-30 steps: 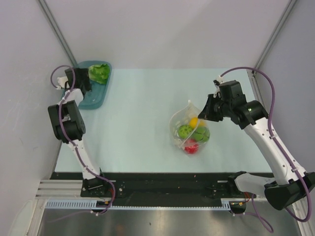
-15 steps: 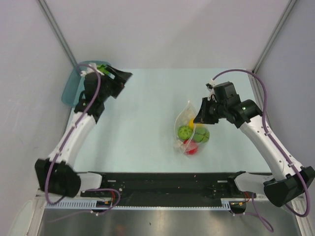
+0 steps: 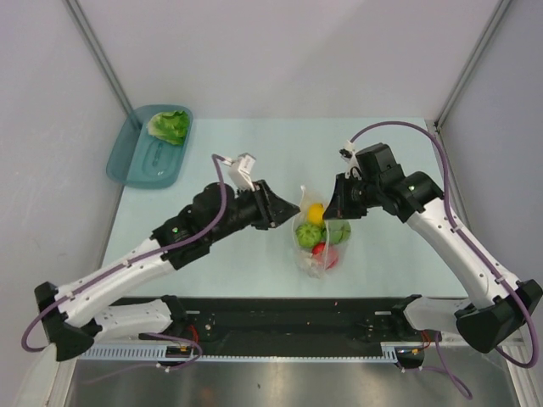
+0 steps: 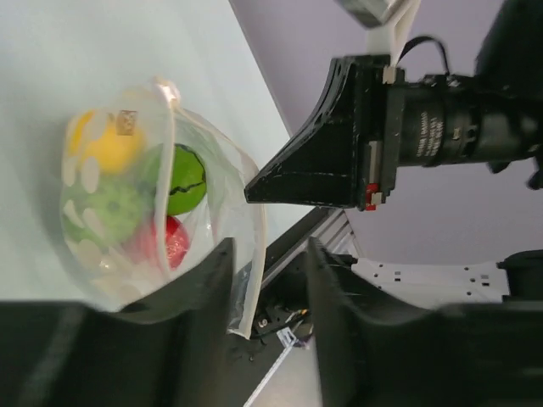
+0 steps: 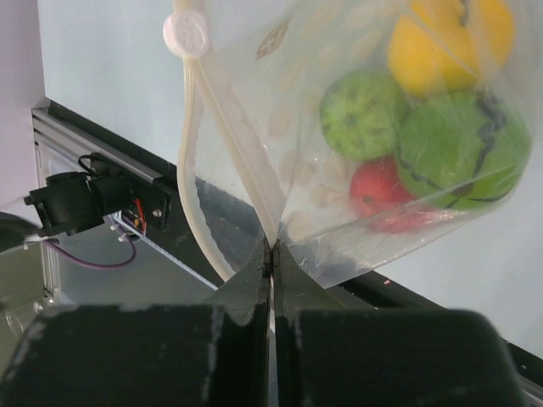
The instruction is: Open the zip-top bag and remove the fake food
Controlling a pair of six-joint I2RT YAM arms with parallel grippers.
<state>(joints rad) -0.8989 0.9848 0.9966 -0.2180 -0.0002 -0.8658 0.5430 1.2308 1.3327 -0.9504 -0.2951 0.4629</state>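
The bag's opening (image 4: 209, 219) is tight in front of the striped green piece (image 4: 185, 180), so next my right gripper pulls the bag's rim to the side while my left gripper reaches in for the piece.
The clear, white-dotted zip-top bag (image 3: 319, 242) hangs at mid-table, its mouth held up. Inside it is fake food: a yellow fruit (image 5: 450, 38), two green pieces (image 5: 365, 114) and a red piece (image 5: 380, 185). My right gripper (image 5: 271, 253) is shut on the bag's rim from the right (image 3: 331, 207). My left gripper (image 3: 292, 207) reaches the bag from the left. In the left wrist view its jaws (image 4: 267, 284) stand apart, with the bag's zip strip (image 4: 256, 254) hanging in the gap close to one finger, not pinched. A green lettuce leaf (image 3: 170, 125) lies in the tray.
A teal tray (image 3: 140, 163) sits at the table's far left corner. The black rail of the arm bases (image 3: 288, 315) runs along the near edge, just below the bag. Grey walls close in both sides.
My left arm has swung from the tray at the far left across to the bag, and its jaws have narrowed. The right gripper has drawn the bag slightly left and down.
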